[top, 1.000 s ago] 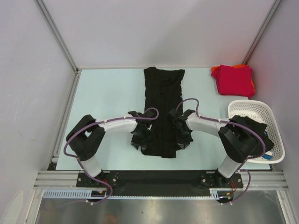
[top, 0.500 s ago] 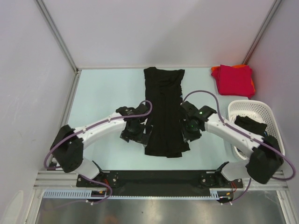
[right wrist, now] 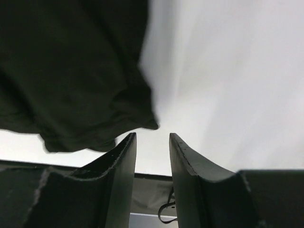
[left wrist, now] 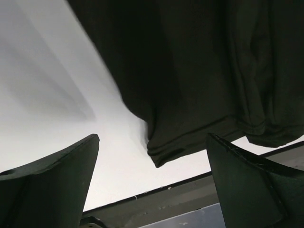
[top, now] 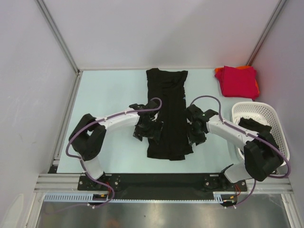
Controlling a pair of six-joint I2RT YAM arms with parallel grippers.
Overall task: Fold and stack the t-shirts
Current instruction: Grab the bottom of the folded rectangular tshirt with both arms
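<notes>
Next, my right gripper swings out and pinches the t-shirt's edge by the hem from outside, because the black t-shirt's jutting near corner lies flat ahead of the gripper's empty fingers.
A black t-shirt, folded into a long narrow strip, lies flat in the middle of the table, running from far to near. My left gripper stands wide open at its left edge near the hem; in the left wrist view the shirt's corner lies on the table ahead of the empty left gripper. My right gripper is at the strip's right edge. The right gripper is open by a narrow gap, with nothing in it, and the black cloth lies just ahead to its left. A folded crimson t-shirt rests on an orange one at the back right.
A white lattice basket stands at the right edge with dark cloth inside, partly behind my right arm. The table's black front rail runs just in front of the shirt's near hem. Grey walls close in the left, back and right sides.
Both grippers have opened and let go of the black shirt's near part, which now lies flat. The right arm shifted a little outward to the strip's edge, the left one towards the far side.
</notes>
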